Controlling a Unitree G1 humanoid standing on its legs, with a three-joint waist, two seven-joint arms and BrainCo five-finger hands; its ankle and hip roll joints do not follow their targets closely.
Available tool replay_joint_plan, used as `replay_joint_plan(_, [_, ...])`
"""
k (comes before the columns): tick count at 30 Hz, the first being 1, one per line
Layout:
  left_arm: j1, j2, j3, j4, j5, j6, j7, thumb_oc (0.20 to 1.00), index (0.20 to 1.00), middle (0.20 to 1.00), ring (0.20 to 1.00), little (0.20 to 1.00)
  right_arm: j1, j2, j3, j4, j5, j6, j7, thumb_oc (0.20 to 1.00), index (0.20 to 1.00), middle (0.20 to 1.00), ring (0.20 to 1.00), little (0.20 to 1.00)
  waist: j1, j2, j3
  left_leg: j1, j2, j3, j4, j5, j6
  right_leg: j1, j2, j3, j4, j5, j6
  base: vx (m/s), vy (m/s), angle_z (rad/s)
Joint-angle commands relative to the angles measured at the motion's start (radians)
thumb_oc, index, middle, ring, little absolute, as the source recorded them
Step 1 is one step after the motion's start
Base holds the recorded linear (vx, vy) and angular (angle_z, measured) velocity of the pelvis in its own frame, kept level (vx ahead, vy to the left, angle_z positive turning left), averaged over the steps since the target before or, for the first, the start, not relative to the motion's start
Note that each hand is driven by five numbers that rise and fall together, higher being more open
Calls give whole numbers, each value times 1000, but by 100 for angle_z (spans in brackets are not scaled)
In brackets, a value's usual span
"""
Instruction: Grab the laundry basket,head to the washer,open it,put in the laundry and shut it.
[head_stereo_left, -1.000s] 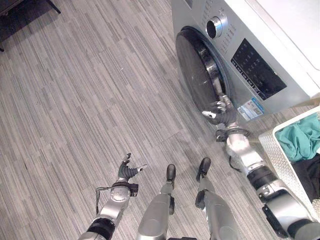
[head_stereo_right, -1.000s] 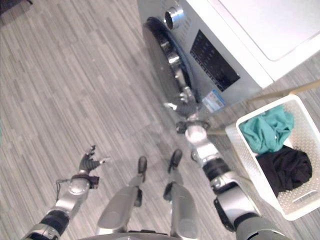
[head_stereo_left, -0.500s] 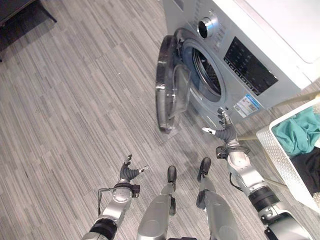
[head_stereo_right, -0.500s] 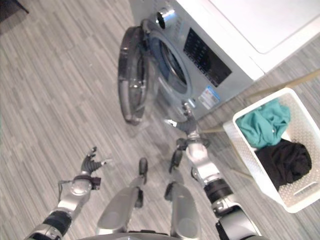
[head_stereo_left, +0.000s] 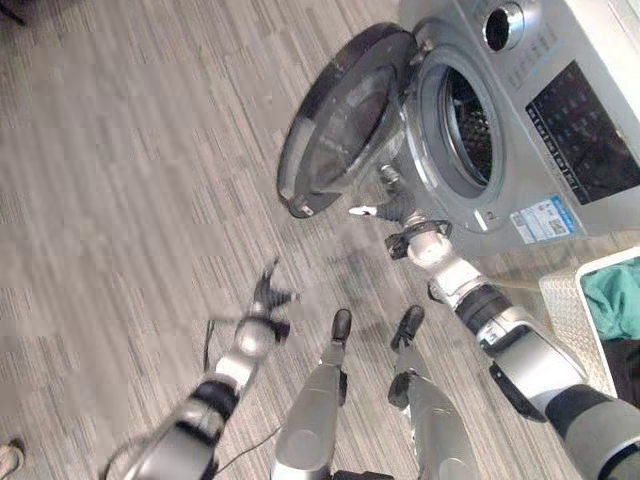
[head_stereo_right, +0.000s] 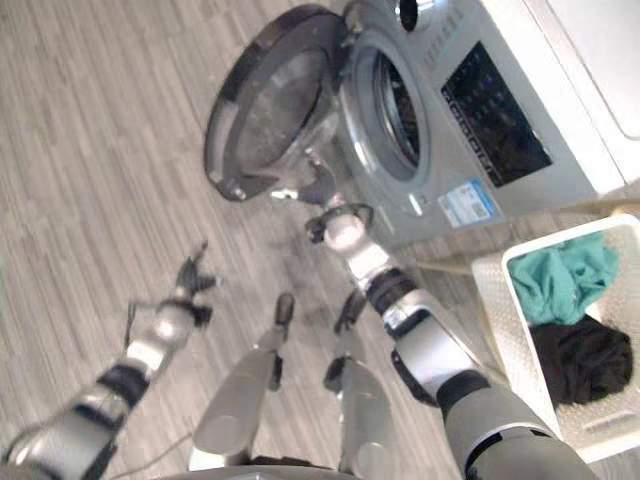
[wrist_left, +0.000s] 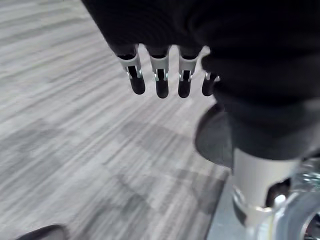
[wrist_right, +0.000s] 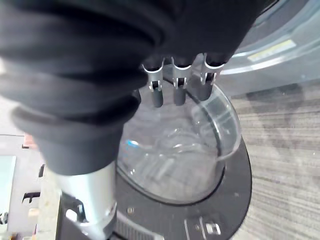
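My gripper is about to lift the teal cloth (head_stereo_left: 615, 298), which meets the black cloth along a clear edge (head_stereo_left: 618, 339), so the teal cloth will come out by itself when lifted.
The silver washer (head_stereo_left: 560, 120) stands at the upper right with its round dark door (head_stereo_left: 340, 130) swung wide to the left, baring the drum (head_stereo_left: 465, 125). My right hand (head_stereo_left: 398, 208) is open at the door's free edge, away from the hinge; its straight fingers (wrist_right: 175, 82) point at the door's clear inner bowl (wrist_right: 185, 145). My left hand (head_stereo_left: 268, 297) hangs open over the floor, with straight fingers (wrist_left: 157, 77) and nothing in it. The white laundry basket (head_stereo_right: 500, 300) sits on a chair at the right, holding teal cloth (head_stereo_right: 560, 280) and black cloth (head_stereo_right: 585, 360).
Grey striped floor (head_stereo_left: 120, 180) spreads to the left and in front of the washer. The open door juts out over the floor between my hands and the washer front. The basket stands close to the washer's right corner.
The door has swung further open to the left. My right hand has followed it leftward. The view has shifted, so the washer now lies further right.
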Motion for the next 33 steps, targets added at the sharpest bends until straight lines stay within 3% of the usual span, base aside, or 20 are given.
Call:
replay_joint_plan(1, [-97, 80, 35, 94, 23, 4, 66, 1000, 1000, 1000, 1000, 1000, 31, -21, 0, -60, -15, -38, 17, 1000, 1000, 1000, 1000, 1000, -26, -24, -10, 13, 12, 72, 38, -100, 0, 41, -68, 50, 112, -139, 129, 0, 15, -28])
replay_joint_plan(4, [-213, 145, 41, 232, 45, 35, 77, 1000, 1000, 1000, 1000, 1000, 80, -54, 20, -123, -17, -44, 44, 1000, 1000, 1000, 1000, 1000, -62, -52, -9, 13, 23, 89, 38, -104, 2, 34, -58, 66, 111, -128, 135, 9, 37, -37])
replay_joint_plan(6, [-329, 251, 31, 343, 102, 66, 62, 1000, 1000, 1000, 1000, 1000, 171, -129, 14, -233, -6, -71, 81, 1000, 1000, 1000, 1000, 1000, -103, -70, -5, 11, 30, 100, 35, -105, 3, 23, -52, 74, 112, -121, 141, 10, 51, -44])
replay_joint_plan(7, [-331, 250, 30, 345, 101, 65, 62, 1000, 1000, 1000, 1000, 1000, 172, -130, 13, -235, -6, -70, 81, 1000, 1000, 1000, 1000, 1000, -102, -70, -5, 10, 30, 100, 35, -105, 3, 23, -52, 74, 113, -121, 141, 12, 65, -41])
replay_joint_plan(9, [-383, 349, 51, 373, 130, 76, 57, 1000, 1000, 1000, 1000, 1000, 288, -214, -34, -333, 12, -100, 115, 1000, 1000, 1000, 1000, 1000, -132, -83, -1, 4, 37, 112, 39, -107, 5, 14, -48, 78, 107, -108, 150, 1, 52, -21])
replay_joint_plan(10, [-383, 348, 51, 374, 130, 75, 57, 1000, 1000, 1000, 1000, 1000, 290, -215, -35, -336, 12, -99, 115, 1000, 1000, 1000, 1000, 1000, -131, -83, -1, 3, 37, 112, 40, -108, 5, 14, -47, 78, 107, -108, 150, 25, 24, -23])
replay_joint_plan(12, [-360, 462, 119, 356, 169, 84, 103, 1000, 1000, 1000, 1000, 1000, 417, -277, -97, -409, -1, -126, 146, 1000, 1000, 1000, 1000, 1000, -143, -86, -5, 10, 43, 121, 39, -117, 6, 15, -44, 83, 94, -95, 158, 56, 22, -30])
replay_joint_plan(16, [-237, 541, 219, 262, 203, 81, 153, 1000, 1000, 1000, 1000, 1000, 496, -283, -147, -437, -5, -144, 156, 1000, 1000, 1000, 1000, 1000, -129, -70, -7, 16, 38, 126, 53, -133, 8, 21, -48, 88, 90, -100, 154, 23, 18, -9])
replay_joint_plan(18, [-196, 548, 252, 241, 200, 76, 157, 1000, 1000, 1000, 1000, 1000, 506, -279, -148, -434, -10, -150, 157, 1000, 1000, 1000, 1000, 1000, -128, -64, -10, 18, 37, 127, 58, -137, 8, 23, -48, 88, 91, -103, 152, -31, 8, -2])
replay_joint_plan(19, [-149, 559, 283, 198, 195, 62, 158, 1000, 1000, 1000, 1000, 1000, 514, -277, -157, -434, -15, -148, 160, 1000, 1000, 1000, 1000, 1000, -126, -65, -7, 6, 27, 138, 65, -113, 14, 19, -61, 79, 87, -87, 140, 0, 0, 0])
replay_joint_plan(20, [-145, 559, 286, 196, 195, 63, 158, 1000, 1000, 1000, 1000, 1000, 514, -277, -155, -433, -15, -148, 160, 1000, 1000, 1000, 1000, 1000, -124, -57, -14, 18, 33, 126, 62, -139, 8, 29, -52, 86, 87, -105, 149, 6, 3, 3])
replay_joint_plan(22, [-96, 544, 309, 128, 170, 40, 143, 1000, 1000, 1000, 1000, 1000, 518, -275, -162, -432, -33, -146, 160, 1000, 1000, 1000, 1000, 1000, -121, -48, -19, 20, 30, 122, 61, -139, 7, 35, -55, 83, 85, -107, 146, 46, 4, 8])
replay_joint_plan(28, [-47, 409, 289, -6, 134, 2, 107, 1000, 1000, 1000, 1000, 1000, 507, -255, -201, -427, -98, -135, 125, 1000, 1000, 1000, 1000, 1000, -123, -36, -19, 26, 22, 110, 44, -131, 6, 41, -61, 79, 88, -114, 141, -35, -1, 10])
replay_joint_plan(29, [-51, 390, 282, -12, 138, 3, 106, 1000, 1000, 1000, 1000, 1000, 504, -253, -208, -429, -104, -134, 117, 1000, 1000, 1000, 1000, 1000, -127, -44, -11, 15, 14, 121, 45, -104, 12, 30, -72, 74, 89, -95, 132, -32, -3, 11])
replay_joint_plan(30, [-51, 390, 281, -11, 137, 3, 106, 1000, 1000, 1000, 1000, 1000, 504, -253, -207, -428, -104, -134, 117, 1000, 1000, 1000, 1000, 1000, -124, -38, -17, 27, 21, 111, 42, -129, 6, 40, -63, 82, 89, -113, 141, -27, -10, 9])
replay_joint_plan(32, [-57, 368, 272, -13, 146, 9, 107, 1000, 1000, 1000, 1000, 1000, 499, -251, -217, -437, -113, -135, 109, 1000, 1000, 1000, 1000, 1000, -127, -42, -11, 29, 20, 117, 45, -131, 7, 38, -61, 86, 93, -113, 141, -33, -15, 4])
replay_joint_plan(33, [-56, 357, 269, -23, 148, 11, 107, 1000, 1000, 1000, 1000, 1000, 498, -251, -223, -441, -118, -134, 105, 1000, 1000, 1000, 1000, 1000, -133, -50, -2, 18, 15, 129, 50, -106, 13, 27, -71, 83, 93, -92, 132, -141, -20, -6])
